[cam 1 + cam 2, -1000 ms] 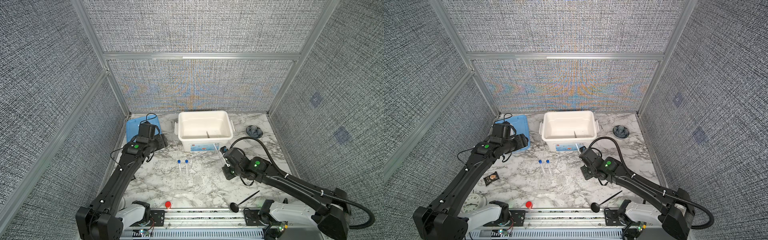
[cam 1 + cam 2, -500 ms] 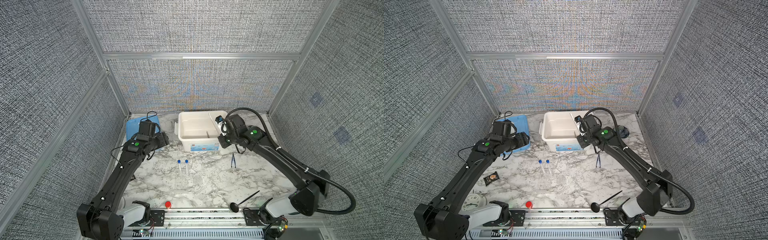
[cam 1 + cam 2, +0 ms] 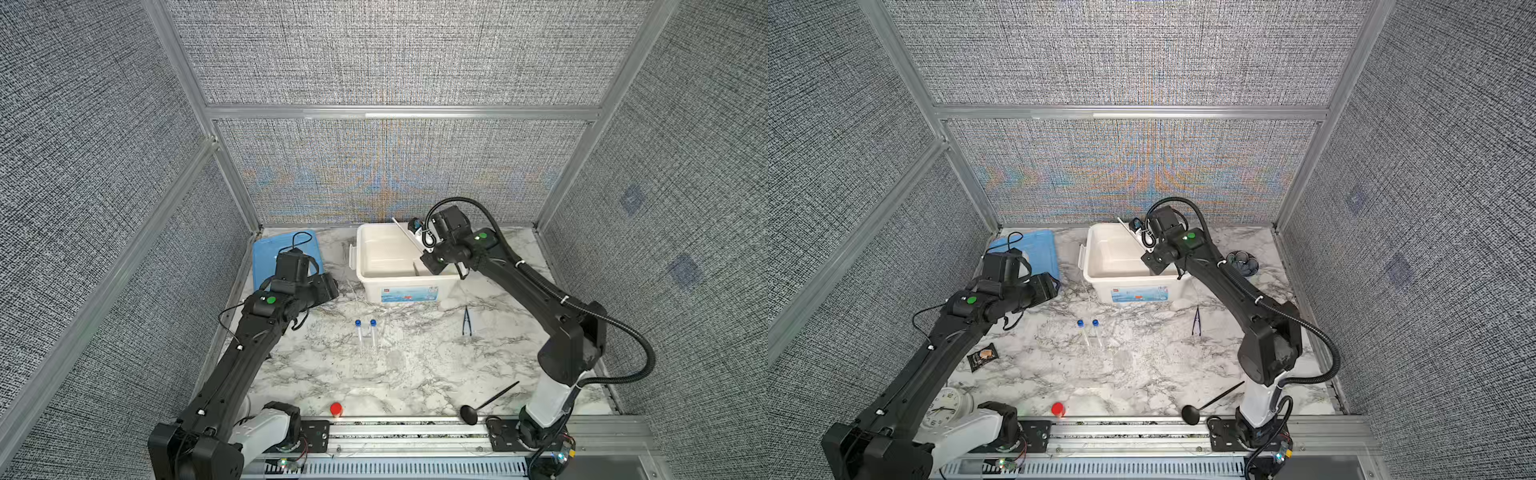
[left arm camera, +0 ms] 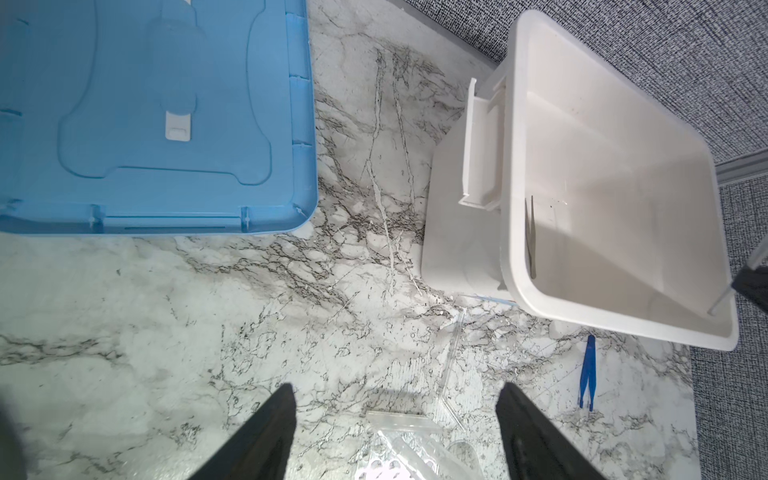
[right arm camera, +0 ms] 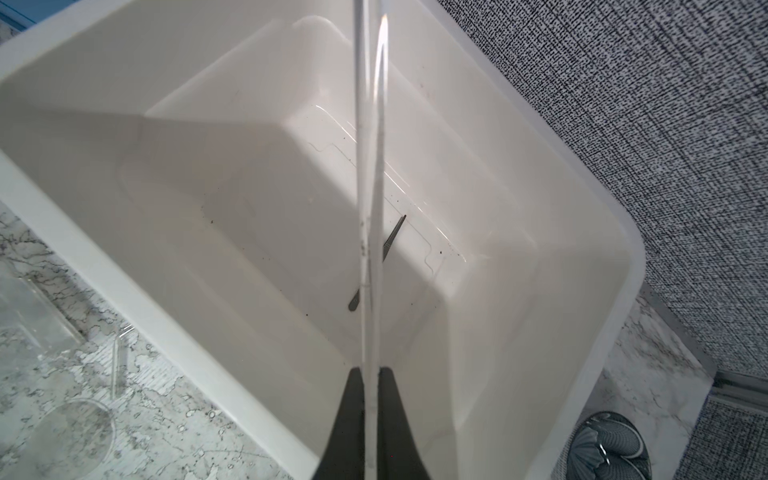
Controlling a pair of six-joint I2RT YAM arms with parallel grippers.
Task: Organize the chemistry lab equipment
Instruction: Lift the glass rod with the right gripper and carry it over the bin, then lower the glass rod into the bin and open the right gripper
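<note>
The white bin's bottom [image 5: 280, 208] is open beneath the clear glass rod [image 3: 405, 232]. My right gripper should keep lowering the glass rod and let it go close above the bin's bottom.
My right gripper [image 5: 370, 374] is shut on a thin clear dropper [image 5: 365, 208], held above the open white bin [image 5: 145, 311]; in a top view the dropper [image 3: 405, 232] slants up over the bin [image 3: 359, 257]. Silver tweezers [image 5: 397, 230] lie on the bin floor. Two clear blue-capped tubes [image 3: 365, 332] stand at mid-table in a clear rack [image 4: 399, 449]. Dark blue forceps [image 3: 467, 321] lie on the marble right of them. My left gripper [image 4: 397, 390] is open and empty, well above the marble, behind and left of the rack. Another clear rod [image 4: 453, 357] lies by the bin.
A blue lid [image 3: 286, 253] lies flat at the back left. A black ladle [image 3: 486, 405] and a red cap [image 3: 336, 408] sit near the front rail. A grey-blue flower dish [image 3: 1244, 262] is behind the right arm. A clock [image 3: 944, 409] and a dark packet [image 3: 982, 356] are front left.
My right arm has lifted from the marble beside the forceps and swung back over the white bin, carrying the dropper. The left arm has barely moved.
</note>
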